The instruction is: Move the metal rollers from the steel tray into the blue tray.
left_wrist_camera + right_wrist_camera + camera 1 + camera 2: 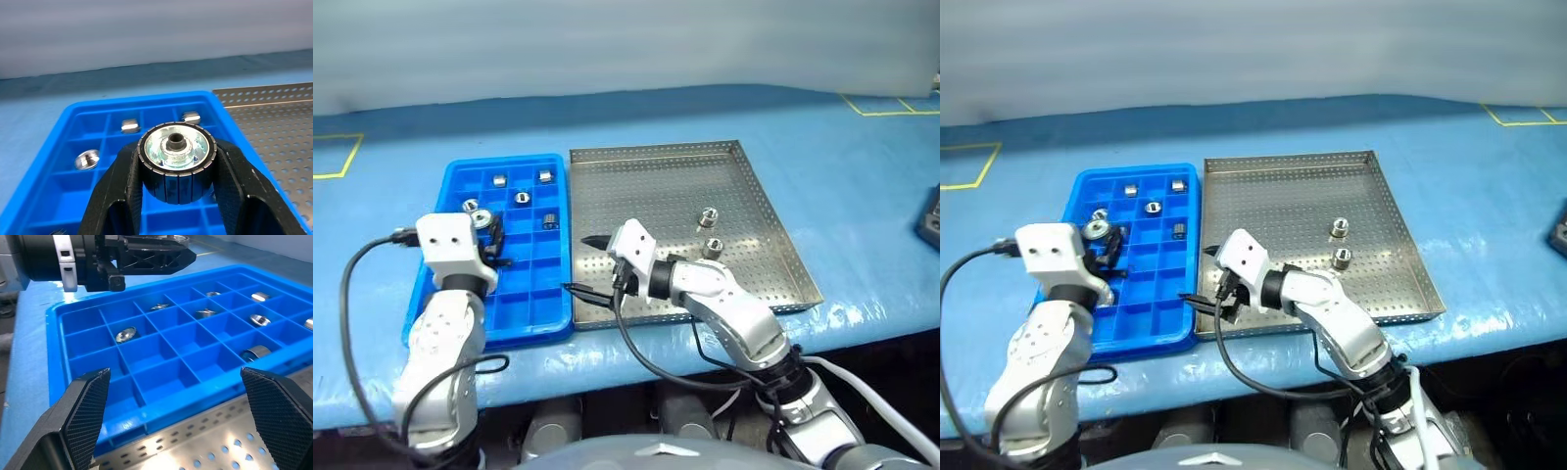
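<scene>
My left gripper should carry on to the blue tray's near corner compartment, away from the steel tray, and release there, as that compartment is empty for the upright roller.
My left gripper is shut on a metal roller, holding it level above the left part of the blue tray. Several rollers lie in the blue tray's far compartments, such as one near its back edge. Two rollers stand on the steel tray, right of its middle. My right gripper is open and holds nothing. It hovers over the steel tray's near left corner and points toward the blue tray. The left gripper also shows in the right wrist view.
Both trays sit side by side on a blue table marked with yellow tape. A dark object lies at the table's right edge. A black cable loops beside my left arm.
</scene>
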Action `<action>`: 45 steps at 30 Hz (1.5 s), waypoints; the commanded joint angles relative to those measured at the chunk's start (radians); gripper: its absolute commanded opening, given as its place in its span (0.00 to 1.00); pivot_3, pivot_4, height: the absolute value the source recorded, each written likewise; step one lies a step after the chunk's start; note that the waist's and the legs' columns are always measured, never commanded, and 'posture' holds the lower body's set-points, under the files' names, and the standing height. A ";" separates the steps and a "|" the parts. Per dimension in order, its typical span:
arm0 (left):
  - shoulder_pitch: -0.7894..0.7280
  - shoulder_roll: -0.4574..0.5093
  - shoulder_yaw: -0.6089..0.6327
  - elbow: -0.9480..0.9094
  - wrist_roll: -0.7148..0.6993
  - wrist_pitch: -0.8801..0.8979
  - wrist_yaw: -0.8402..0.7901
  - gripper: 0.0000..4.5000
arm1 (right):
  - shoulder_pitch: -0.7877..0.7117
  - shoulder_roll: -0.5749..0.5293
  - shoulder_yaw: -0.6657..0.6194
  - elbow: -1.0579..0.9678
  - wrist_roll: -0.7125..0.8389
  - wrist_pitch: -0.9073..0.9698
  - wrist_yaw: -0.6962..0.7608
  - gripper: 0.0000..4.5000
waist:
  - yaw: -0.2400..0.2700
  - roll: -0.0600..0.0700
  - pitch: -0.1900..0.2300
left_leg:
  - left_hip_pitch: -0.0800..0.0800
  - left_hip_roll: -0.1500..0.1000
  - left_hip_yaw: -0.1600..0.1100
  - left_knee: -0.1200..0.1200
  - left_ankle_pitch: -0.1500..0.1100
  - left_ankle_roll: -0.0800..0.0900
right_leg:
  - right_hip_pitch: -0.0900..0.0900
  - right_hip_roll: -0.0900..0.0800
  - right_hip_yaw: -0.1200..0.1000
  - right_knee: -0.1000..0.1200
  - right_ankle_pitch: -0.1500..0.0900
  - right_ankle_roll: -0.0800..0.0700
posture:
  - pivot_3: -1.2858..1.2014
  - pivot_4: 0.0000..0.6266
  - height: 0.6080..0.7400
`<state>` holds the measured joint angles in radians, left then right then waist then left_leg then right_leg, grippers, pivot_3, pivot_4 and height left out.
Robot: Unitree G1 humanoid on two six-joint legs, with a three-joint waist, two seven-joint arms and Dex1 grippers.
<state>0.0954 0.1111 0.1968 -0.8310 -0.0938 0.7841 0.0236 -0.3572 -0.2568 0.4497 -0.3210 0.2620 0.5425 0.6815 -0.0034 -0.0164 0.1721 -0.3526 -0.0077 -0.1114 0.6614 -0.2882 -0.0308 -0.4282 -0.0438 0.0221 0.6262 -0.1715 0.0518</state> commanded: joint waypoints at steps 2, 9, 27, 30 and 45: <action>0.090 -0.039 0.026 -0.136 0.028 0.030 0.053 0.38 | -0.042 0.033 0.031 0.030 0.005 -0.054 0.057 1.00 | 0.022 0.000 0.000 | 0.000 0.000 0.000 0.000 0.000 0.000 | 0.000 0.000 0.000 0.000 0.000 0.000 | 0.61 0.24 1.00; 0.256 -0.120 0.017 -0.201 0.066 0.025 0.118 0.38 | -0.061 0.062 0.057 0.070 0.004 -0.081 0.103 1.00 | 0.051 0.000 0.000 | 0.000 0.000 -0.002 0.000 0.000 -0.001 | 0.000 0.000 -0.002 0.000 -0.002 -0.002 | 0.63 0.24 1.00; 0.212 -0.149 0.035 -0.096 0.032 0.035 0.102 0.97 | 0.007 0.048 0.024 0.006 -0.004 -0.044 0.045 1.00 | 0.050 0.000 0.000 | -0.002 0.000 -0.003 -0.001 0.000 -0.001 | -0.001 0.000 -0.005 0.000 -0.003 -0.004 | 0.58 0.24 1.00; 0.139 -0.100 0.037 -0.058 0.034 0.026 0.077 0.99 | 0.036 0.032 -0.007 -0.026 -0.009 -0.027 0.001 1.00 | 0.041 0.000 0.000 | -0.002 0.000 -0.004 -0.001 0.001 -0.002 | -0.001 0.000 -0.005 0.000 -0.003 -0.004 | 0.55 0.24 1.00; -0.083 0.045 -0.253 0.206 0.004 -0.303 -0.188 0.99 | 0.146 0.106 -0.219 -0.081 -0.230 0.124 -0.507 1.00 | -0.056 0.001 0.000 | -0.003 0.001 -0.001 -0.001 0.001 -0.002 | -0.002 -0.001 -0.004 0.000 -0.002 -0.004 | 0.46 0.24 1.00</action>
<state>0.0262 0.1585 -0.0310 -0.6254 -0.0706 0.5292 -0.1340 -0.2038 -0.1653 0.2597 -0.3672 0.0644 0.6584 0.2405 -0.0589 -0.0158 0.1720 -0.3554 -0.0071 -0.1128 0.6604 -0.2874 -0.0326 -0.4304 -0.0442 0.0185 0.6265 -0.1738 0.0480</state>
